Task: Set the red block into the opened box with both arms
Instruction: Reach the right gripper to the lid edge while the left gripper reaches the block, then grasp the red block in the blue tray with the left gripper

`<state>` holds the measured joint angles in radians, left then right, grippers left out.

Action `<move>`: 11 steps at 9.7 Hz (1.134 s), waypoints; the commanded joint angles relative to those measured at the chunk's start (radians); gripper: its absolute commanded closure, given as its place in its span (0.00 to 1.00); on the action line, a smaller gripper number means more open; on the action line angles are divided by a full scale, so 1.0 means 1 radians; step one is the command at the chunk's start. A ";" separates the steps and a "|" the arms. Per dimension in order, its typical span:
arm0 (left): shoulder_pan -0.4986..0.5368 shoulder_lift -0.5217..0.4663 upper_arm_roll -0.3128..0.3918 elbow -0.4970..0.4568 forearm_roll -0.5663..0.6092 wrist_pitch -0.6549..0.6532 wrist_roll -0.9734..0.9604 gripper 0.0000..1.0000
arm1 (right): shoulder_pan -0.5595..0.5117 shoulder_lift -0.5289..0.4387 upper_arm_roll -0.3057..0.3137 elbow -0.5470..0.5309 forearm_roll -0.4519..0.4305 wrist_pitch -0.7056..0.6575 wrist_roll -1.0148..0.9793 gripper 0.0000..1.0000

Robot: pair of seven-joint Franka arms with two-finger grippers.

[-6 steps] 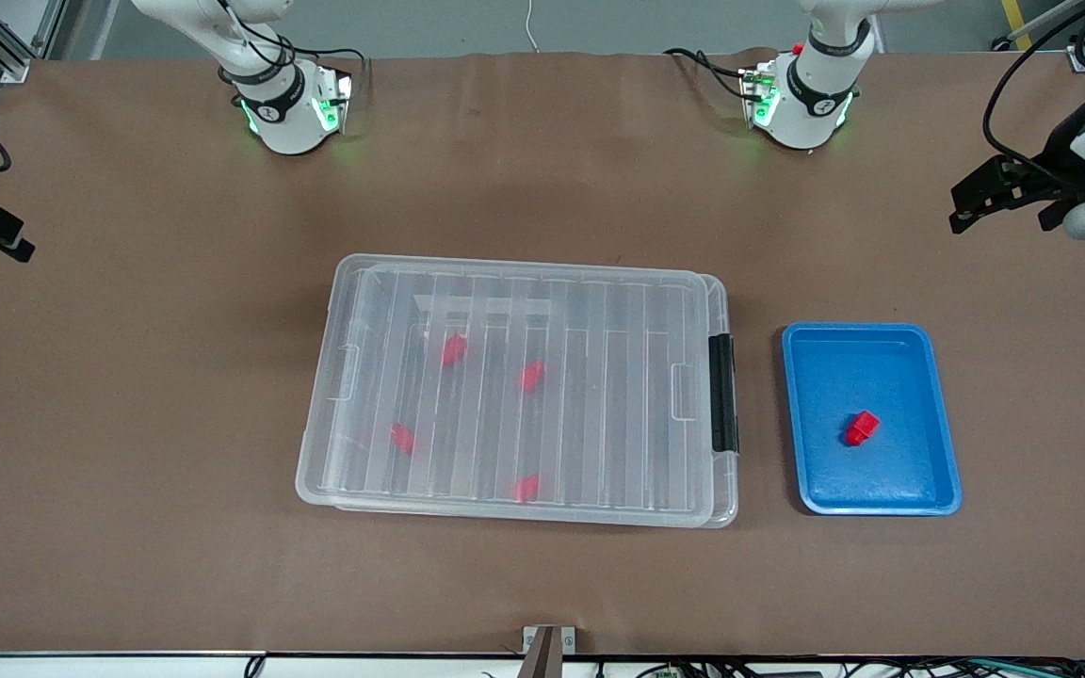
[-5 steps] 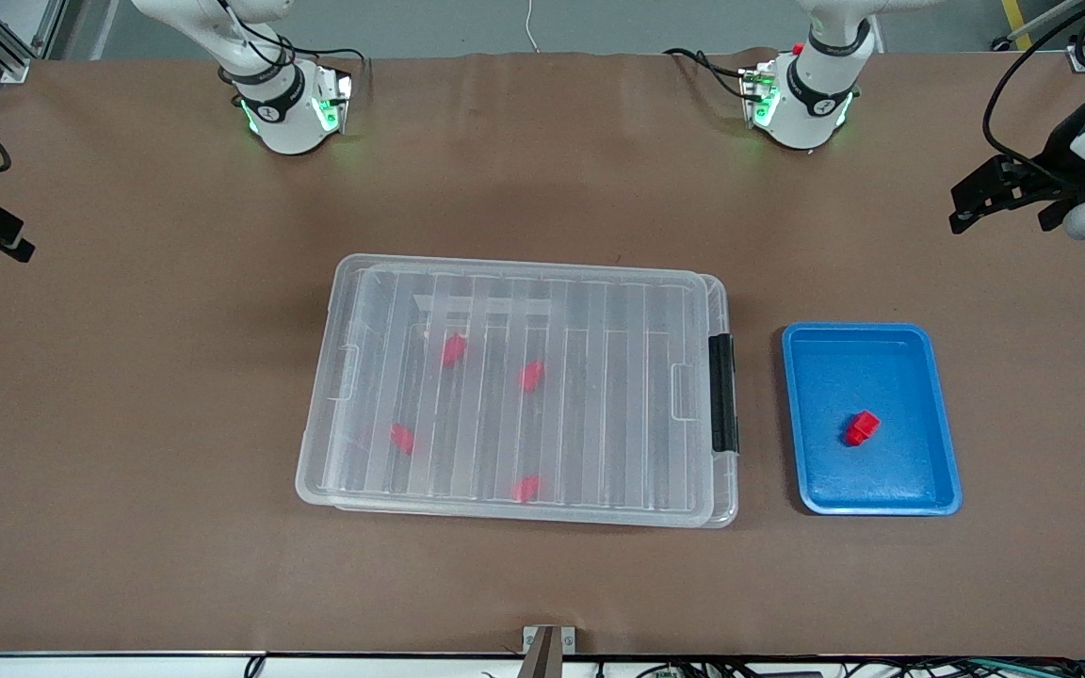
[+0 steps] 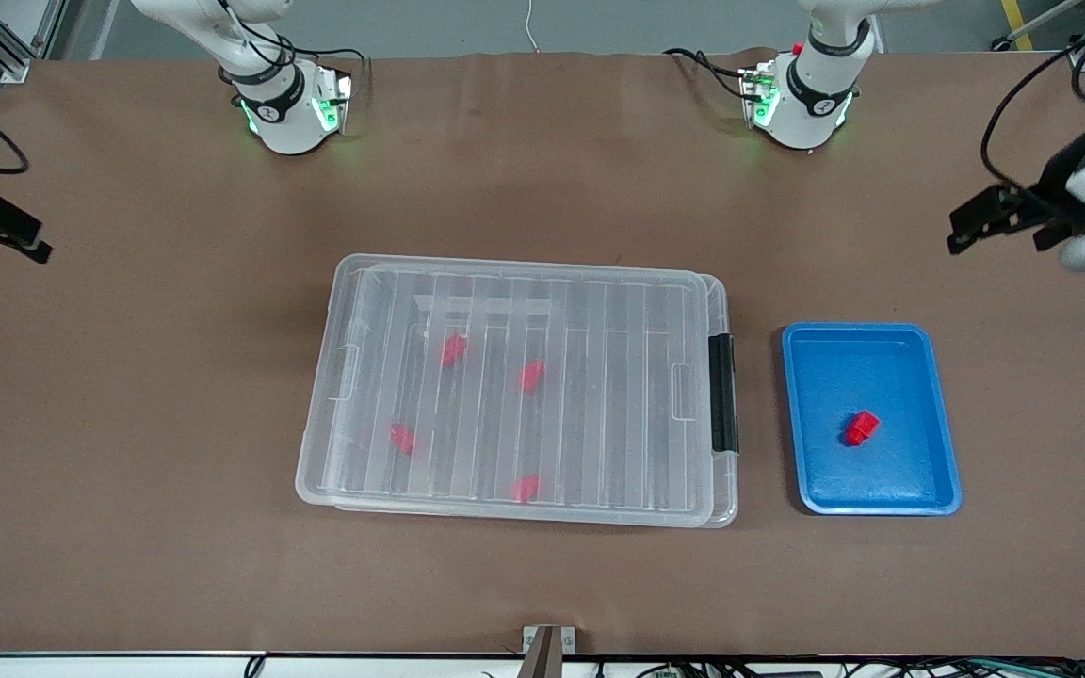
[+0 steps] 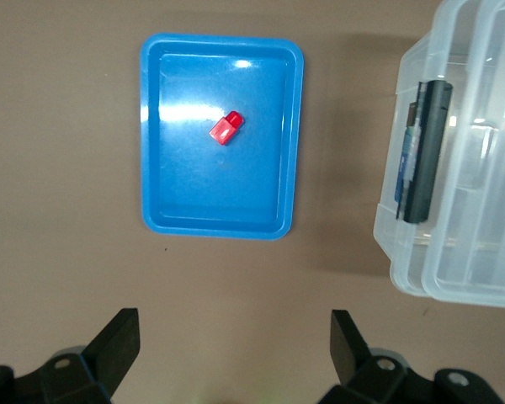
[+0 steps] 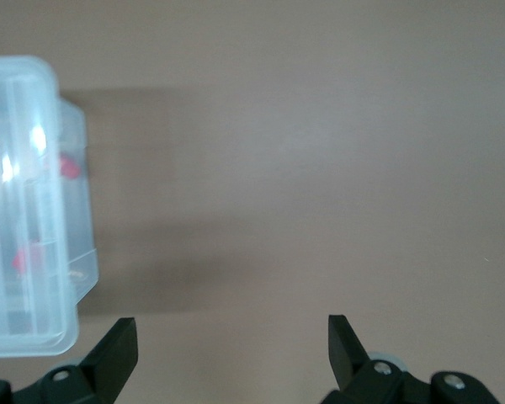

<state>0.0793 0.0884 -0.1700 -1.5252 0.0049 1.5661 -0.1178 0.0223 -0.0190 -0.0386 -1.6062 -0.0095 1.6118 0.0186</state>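
Observation:
The clear box's rim [image 3: 724, 491] shows past the ribbed lid [image 3: 618, 424] near the black latch, so I expect the lid to slide flat when the robot pulls it.
One red block [image 3: 863, 427] [image 4: 226, 129] lies in a blue tray [image 3: 942, 414] [image 4: 151, 151]. The clear box [image 3: 316, 471] [image 4: 480, 252] [image 5: 25, 210] sits mid-table with its ribbed lid down on it. Its black latch [image 3: 722, 393] [image 4: 425, 151] is on the short end that faces the tray. Several more red blocks [image 3: 453, 349] show through the lid. My left gripper [image 3: 971, 224] [image 4: 234, 324] hangs open and empty over bare table at the left arm's end, apart from the tray. My right gripper [image 3: 10, 234] [image 5: 231, 330] hangs open and empty over bare table at the right arm's end.
A brown mat [image 3: 542, 584] covers the whole table. The two arm bases [image 3: 288, 108] [image 3: 801, 104] stand along the edge farthest from the front camera. Bare mat lies all round the box and the tray.
The right gripper has shifted a little toward the box. The left wrist has edged slightly away from the bases' side. Box, tray and blocks have not moved.

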 commanded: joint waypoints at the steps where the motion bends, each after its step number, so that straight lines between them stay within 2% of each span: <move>1: -0.001 0.178 -0.005 0.005 0.080 0.115 0.013 0.00 | 0.044 0.111 0.098 -0.009 -0.004 0.107 0.138 0.00; 3: 0.007 0.292 -0.006 -0.059 0.122 0.274 -0.011 0.00 | 0.077 0.261 0.157 -0.020 -0.006 0.279 0.307 0.00; 5: 0.014 0.373 -0.005 -0.087 0.125 0.392 -0.010 0.00 | 0.152 0.362 0.158 -0.034 -0.020 0.393 0.395 0.00; 8: 0.023 0.508 -0.005 -0.087 0.127 0.521 0.016 0.00 | 0.166 0.404 0.160 -0.113 -0.026 0.509 0.391 0.00; 11: 0.025 0.586 -0.003 -0.087 0.127 0.569 0.039 0.03 | 0.147 0.407 0.160 -0.124 -0.050 0.516 0.365 0.00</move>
<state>0.0968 0.6241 -0.1684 -1.6067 0.1128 2.0931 -0.0952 0.1877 0.4113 0.1120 -1.7002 -0.0321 2.1169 0.3889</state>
